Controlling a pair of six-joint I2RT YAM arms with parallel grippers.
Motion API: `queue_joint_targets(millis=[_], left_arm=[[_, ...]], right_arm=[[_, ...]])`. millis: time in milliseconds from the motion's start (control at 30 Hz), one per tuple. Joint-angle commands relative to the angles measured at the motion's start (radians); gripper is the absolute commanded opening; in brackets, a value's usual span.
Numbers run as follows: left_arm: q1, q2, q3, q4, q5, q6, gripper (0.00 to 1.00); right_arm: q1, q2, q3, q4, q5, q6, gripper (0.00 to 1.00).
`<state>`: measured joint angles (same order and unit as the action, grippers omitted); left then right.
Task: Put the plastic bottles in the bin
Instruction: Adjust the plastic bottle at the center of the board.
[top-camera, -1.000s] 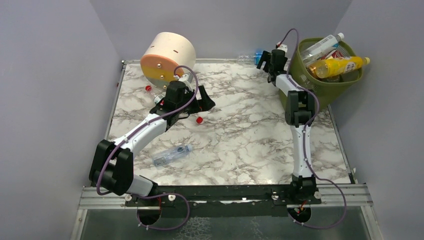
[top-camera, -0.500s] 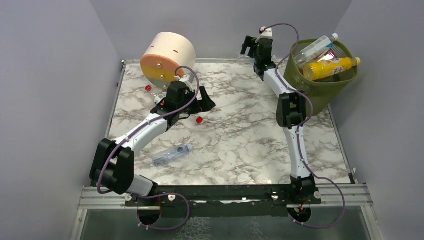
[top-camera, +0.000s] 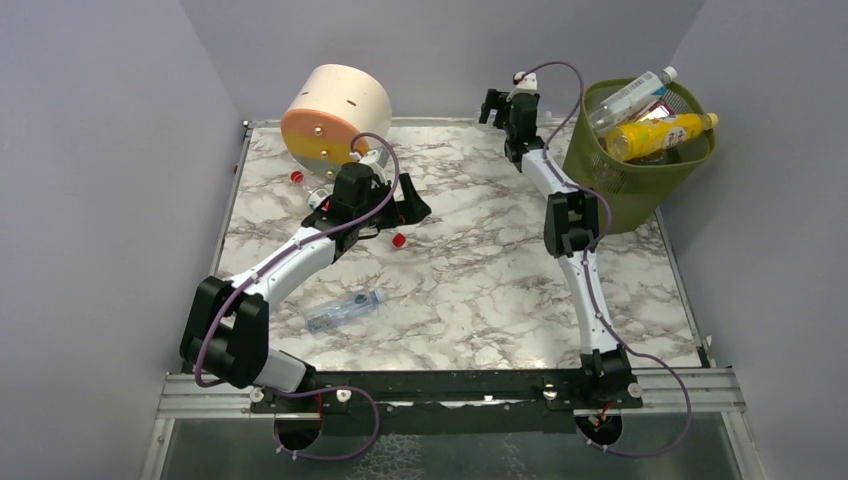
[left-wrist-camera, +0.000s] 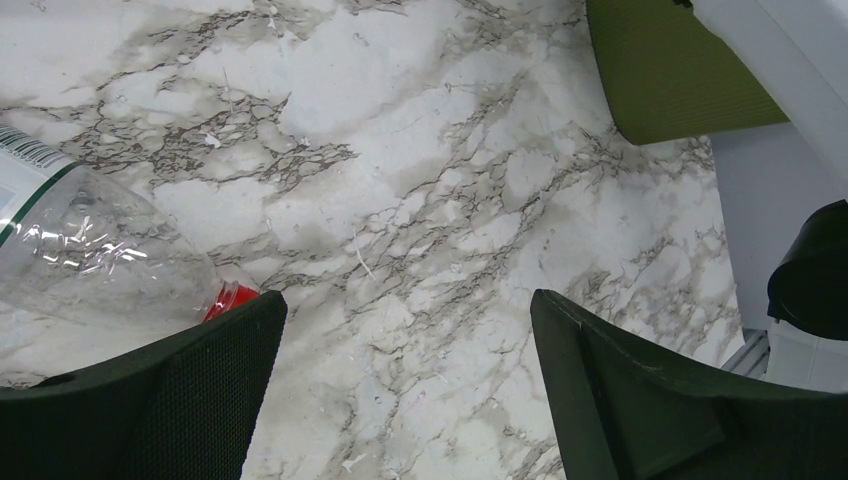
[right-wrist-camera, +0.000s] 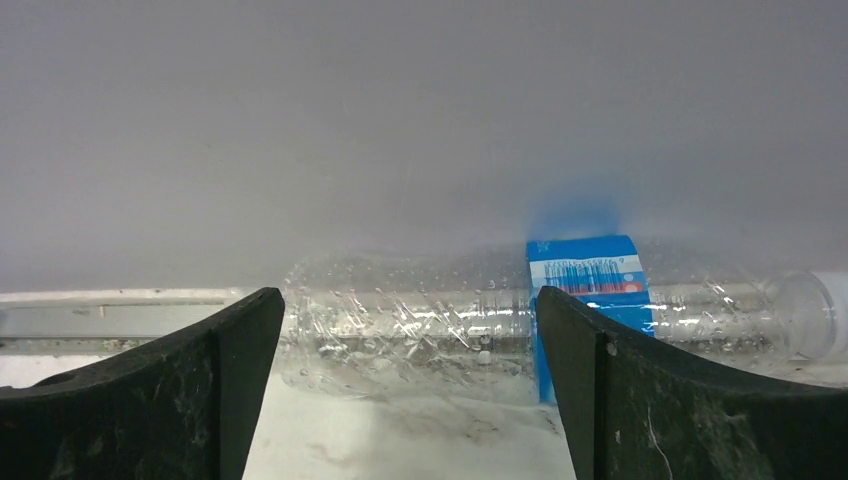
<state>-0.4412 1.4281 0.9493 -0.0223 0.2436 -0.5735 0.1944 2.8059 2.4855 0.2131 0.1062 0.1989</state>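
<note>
I should roll the clear bottle with the blue label (right-wrist-camera: 425, 325) onto the open tabletop (top-camera: 496, 190) with my right gripper before gripping, as it lies lengthwise against the back wall.
The olive-green bin (top-camera: 640, 175) stands at the back right, with a yellow bottle (top-camera: 660, 135) and a clear bottle (top-camera: 630, 95) sticking out of it. My right gripper (top-camera: 497, 108) is open at the back edge. In the right wrist view its open jaws (right-wrist-camera: 410, 295) face a clear bottle with a blue label (right-wrist-camera: 450, 320) lying along the back wall, not gripped. My left gripper (top-camera: 412, 208) is open and empty low over the table. In its wrist view (left-wrist-camera: 405, 300) a clear red-capped bottle (left-wrist-camera: 90, 260) lies by the left finger. Another clear bottle (top-camera: 343, 308) lies nearer the front.
The cream-orange round drawer box (top-camera: 335, 110) stands at the back left, with a small red-capped bottle (top-camera: 297, 177) beside it. A red cap (top-camera: 399, 240) shows by the left arm. The bin's base (left-wrist-camera: 680, 70) shows in the left wrist view. Grey walls close three sides.
My right arm has swung left from beside the bin to the back edge, facing the blue-label bottle. The bin has shifted slightly. The left arm has not moved.
</note>
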Motion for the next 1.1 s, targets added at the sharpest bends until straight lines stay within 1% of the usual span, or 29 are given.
queue_joint_targets(millis=[0, 200, 300, 367, 400, 467, 500, 533, 567, 633, 733, 767, 833, 867, 933, 1067], left_arm=[[-0.007, 0.004, -0.020, 0.039, -0.001, 0.020, 0.99], [-0.007, 0.002, -0.033, 0.039, -0.004, 0.021, 0.99], [-0.007, 0.005, -0.033, 0.042, -0.006, 0.020, 0.99], [-0.008, 0.006, -0.033, 0.043, -0.005, 0.019, 0.99], [-0.008, 0.006, -0.034, 0.044, -0.004, 0.017, 0.99], [-0.008, 0.004, -0.038, 0.045, -0.005, 0.014, 0.99], [-0.008, 0.004, -0.042, 0.049, -0.005, 0.011, 0.99], [-0.008, 0.004, -0.046, 0.055, -0.004, 0.007, 0.99], [-0.010, 0.004, -0.049, 0.059, -0.004, 0.003, 0.99], [-0.013, 0.004, -0.054, 0.067, -0.004, -0.002, 0.99], [-0.023, 0.001, -0.070, 0.084, -0.008, -0.009, 0.99], [-0.027, -0.001, -0.078, 0.090, -0.010, -0.011, 0.99], [-0.032, -0.005, -0.094, 0.101, -0.011, -0.016, 0.99], [-0.035, -0.006, -0.101, 0.105, -0.011, -0.018, 0.99], [-0.041, -0.008, -0.107, 0.107, -0.011, -0.020, 0.99], [-0.046, -0.026, -0.109, 0.103, -0.017, -0.022, 0.99]], right_arm=[[-0.011, 0.054, 0.026, 0.010, -0.022, -0.021, 1.00], [-0.023, 0.091, 0.022, -0.017, -0.022, -0.004, 1.00], [-0.024, 0.066, -0.040, -0.014, -0.025, 0.000, 1.00], [-0.023, 0.031, -0.103, 0.022, -0.021, -0.005, 1.00], [-0.023, 0.026, -0.106, 0.018, -0.018, -0.005, 1.00], [-0.023, 0.029, -0.070, -0.053, -0.030, -0.013, 0.99], [-0.020, 0.012, -0.088, -0.080, -0.029, -0.015, 0.98], [-0.015, -0.023, -0.137, -0.083, -0.022, -0.013, 0.97], [-0.010, -0.070, -0.221, -0.073, -0.014, -0.012, 0.96], [0.006, -0.195, -0.413, -0.039, -0.003, -0.020, 0.94], [0.030, -0.413, -0.738, 0.069, 0.033, -0.032, 0.94], [0.030, -0.475, -0.818, 0.094, 0.038, -0.024, 0.94], [0.031, -0.556, -0.906, 0.126, 0.049, -0.022, 0.94], [0.031, -0.583, -0.916, 0.130, 0.047, -0.030, 0.94], [0.031, -0.597, -0.884, 0.120, 0.045, -0.040, 0.94], [0.031, -0.562, -0.759, 0.128, 0.038, -0.046, 0.94]])
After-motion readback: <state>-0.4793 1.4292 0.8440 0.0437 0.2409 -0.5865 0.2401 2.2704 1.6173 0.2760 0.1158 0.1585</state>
